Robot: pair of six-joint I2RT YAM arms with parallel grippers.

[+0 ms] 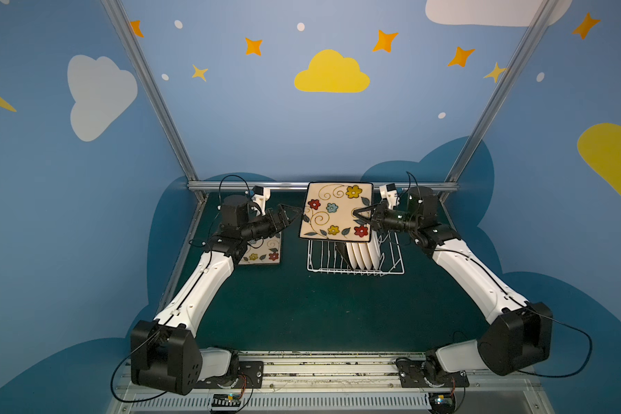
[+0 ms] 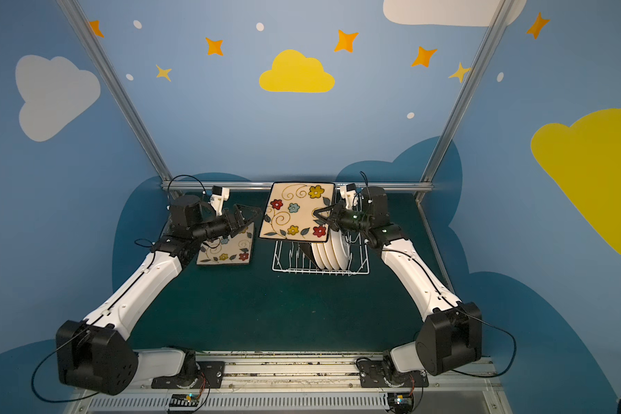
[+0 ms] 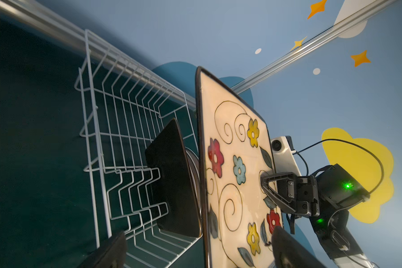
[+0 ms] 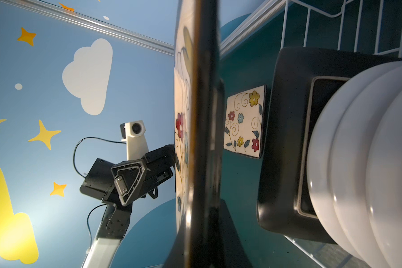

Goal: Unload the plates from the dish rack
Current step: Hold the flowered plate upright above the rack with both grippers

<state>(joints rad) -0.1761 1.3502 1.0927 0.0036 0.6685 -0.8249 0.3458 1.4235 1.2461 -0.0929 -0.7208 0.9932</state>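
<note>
My left gripper's open fingers reach only the hanging plate's free edge [image 1: 303,210]. Next, I slide them further over the plate's rim [image 1: 301,222] and close them before my right gripper opens.
A square cream plate [image 1: 332,211] [image 2: 294,211] with coloured flowers hangs tilted above the white wire dish rack [image 1: 391,265] [image 2: 284,265]. My right gripper [image 1: 355,214] [image 4: 202,232] is shut on its right edge. My left gripper [image 1: 296,214] [image 3: 197,249] is open at the plate's left edge, one finger on each side of the rim [image 3: 204,208], with gaps showing. In the rack stand a black-backed square plate [image 1: 343,251] [image 3: 172,185] and several round white plates [image 1: 364,252] [image 4: 357,150]. Another flowered square plate [image 1: 262,251] [image 2: 226,249] lies flat on the table under my left arm.
The green table [image 1: 302,308] lies between the two arms in front of the rack. A metal frame rail [image 1: 284,185] runs along the back edge just behind the held plate, with slanted posts at both corners.
</note>
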